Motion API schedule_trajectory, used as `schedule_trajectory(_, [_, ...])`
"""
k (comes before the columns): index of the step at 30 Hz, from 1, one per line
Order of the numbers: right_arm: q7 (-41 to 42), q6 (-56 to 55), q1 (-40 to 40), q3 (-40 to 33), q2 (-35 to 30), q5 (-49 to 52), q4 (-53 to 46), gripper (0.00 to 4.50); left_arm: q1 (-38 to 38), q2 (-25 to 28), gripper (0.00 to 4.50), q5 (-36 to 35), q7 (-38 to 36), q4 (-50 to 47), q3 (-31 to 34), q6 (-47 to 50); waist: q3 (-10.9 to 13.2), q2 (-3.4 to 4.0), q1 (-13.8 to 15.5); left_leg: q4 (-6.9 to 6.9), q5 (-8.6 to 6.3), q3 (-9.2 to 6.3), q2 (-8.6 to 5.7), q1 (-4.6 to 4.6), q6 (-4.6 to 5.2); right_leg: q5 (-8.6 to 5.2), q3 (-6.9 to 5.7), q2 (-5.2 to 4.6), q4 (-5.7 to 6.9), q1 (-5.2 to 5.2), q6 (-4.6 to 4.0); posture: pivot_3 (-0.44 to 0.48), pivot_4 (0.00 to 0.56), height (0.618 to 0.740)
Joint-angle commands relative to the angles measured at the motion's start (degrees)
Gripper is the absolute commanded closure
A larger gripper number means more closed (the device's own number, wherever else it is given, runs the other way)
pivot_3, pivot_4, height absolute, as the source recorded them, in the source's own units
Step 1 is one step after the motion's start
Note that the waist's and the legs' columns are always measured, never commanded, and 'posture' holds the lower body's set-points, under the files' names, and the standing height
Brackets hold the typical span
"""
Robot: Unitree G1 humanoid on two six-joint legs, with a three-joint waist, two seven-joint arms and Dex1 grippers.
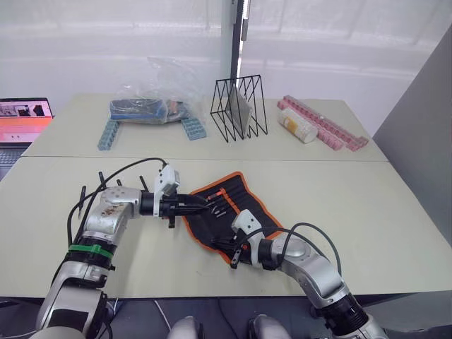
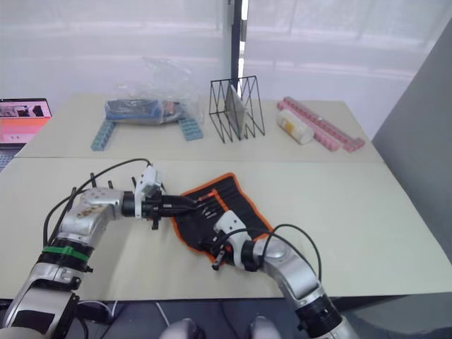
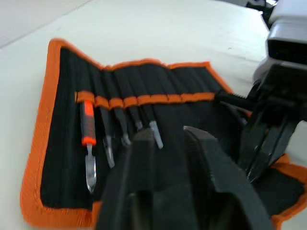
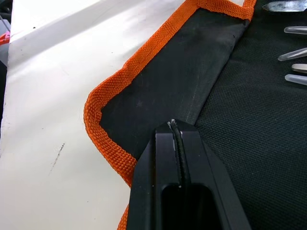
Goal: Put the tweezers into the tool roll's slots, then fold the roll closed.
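Pale tweezer tips poke out below the tool roll's orange band, so the black tweezer will go in handle first and keep its tip showing when I push.
The tool roll lies unrolled on the table, black with orange trim. Several slim tweezers sit in its slots under an orange band, their pale tips sticking out, beside an orange-handled tool. My left gripper hovers low over the roll's left part, fingers slightly apart and empty. At the roll's near corner my right gripper is shut, its tips just over a black flap by the orange edge. More tweezer tips show there.
On the far table stand a black wire rack, a plastic bag of parts, blue block strips, pink strips and a white bottle. A laptop sits far left. Bare table lies right of the roll.
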Motion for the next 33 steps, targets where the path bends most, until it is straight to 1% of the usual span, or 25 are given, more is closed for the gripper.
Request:
schedule_trajectory(1, [0.5,1.45,1.47,1.61,-0.93,-0.98,0.76,4.5,0.54,-0.55,4.47,3.43,1.67,1.23,-0.59,-3.85,0.0,0.0,0.08,0.0,0.0,0.0,0.0,0.0,0.0,0.0,0.0,0.0,0.0,0.0,0.0,0.0,0.15,0.737])
schedule_trajectory(6, [0.63,1.66,1.65,1.52,-1.24,-1.18,0.35,4.5,-0.39,-2.55,4.47,7.04,5.11,6.05,-1.0,-5.62,-0.01,-0.01,0.3,0.0,0.0,0.0,-0.04,0.0,0.01,0.0,0.0,-0.02,-0.01,0.01,0.0,0.0,0.15,0.737])
schedule_trajectory(9, [0.59,1.83,1.51,1.32,-1.35,-1.27,-0.15,4.5,0.64,-2.56,4.47,9.46,5.91,6.99,-2.3,-6.33,-0.1,-0.01,0.45,0.0,-0.01,0.0,-0.05,0.01,0.01,0.0,-0.01,-0.02,-0.02,0.02,0.0,0.0,0.15,0.737])
schedule_trajectory(13, [0.66,2.24,1.13,0.99,-1.52,-1.06,-0.56,4.5,1.22,-3.07,4.47,11.73,8.64,9.87,-2.51,-7.35,-0.32,-0.03,0.63,0.0,-0.01,0.02,-0.06,0.12,0.02,0.0,0.01,-0.04,-0.06,0.1,0.0,0.0,0.15,0.737])
schedule_trajectory(18, [1.09,1.79,-0.11,0.73,-1.19,-0.65,-0.87,4.5,2.84,-3.65,4.47,12.54,8.02,9.27,-3.79,-7.81,-0.45,-0.02,0.61,-0.04,-0.02,0.05,-0.05,0.47,0.02,-0.01,0.06,-0.06,-0.06,0.39,-0.01,0.0,0.15,0.737])
schedule_trajectory(21, [-0.08,2.24,-2.74,-2.41,1.96,1.72,-0.54,4.5,3.93,-3.83,4.47,12.51,7.99,7.88,-4.02,-7.66,-0.61,0.01,0.52,-0.08,-0.02,0.07,-0.04,0.5,0.02,-0.01,0.09,-0.05,-0.06,0.38,-0.02,0.0,0.15,0.737])
schedule_trajectory(24, [-0.66,2.43,-5.59,-4.53,4.51,2.68,1.2,4.5,4.78,-3.57,4.47,11.97,7.3,6.25,-4.12,-6.35,-0.61,0.03,0.53,-0.08,-0.02,0.09,-0.03,0.44,0.01,-0.01,0.13,-0.05,-0.02,0.29,-0.02,0.0,0.15,0.737])
schedule_trajectory(26, [-0.54,1.94,-7.52,-4.18,5.49,1.89,3.63,4.5,5.13,-2.85,4.47,11.36,5.56,4.7,-4.43,-4.65,-0.63,0.04,0.52,-0.08,-0.02,0.09,-0.02,0.42,0.02,-0.01,0.13,-0.06,-0.02,0.25,-0.02,0.0,0.15,0.737])
schedule_trajectory(33, [-0.99,-1.88,-11.85,-2.27,8.2,-2.07,13.12,4.5,3.97,-0.98,4.47,11.81,3.38,1.71,-5.36,0.21,-0.63,0.05,0.12,-0.12,-0.03,0.14,-0.06,0.35,0.03,-0.01,0.14,-0.04,-0.03,0.15,-0.02,0.0,0.15,0.737])
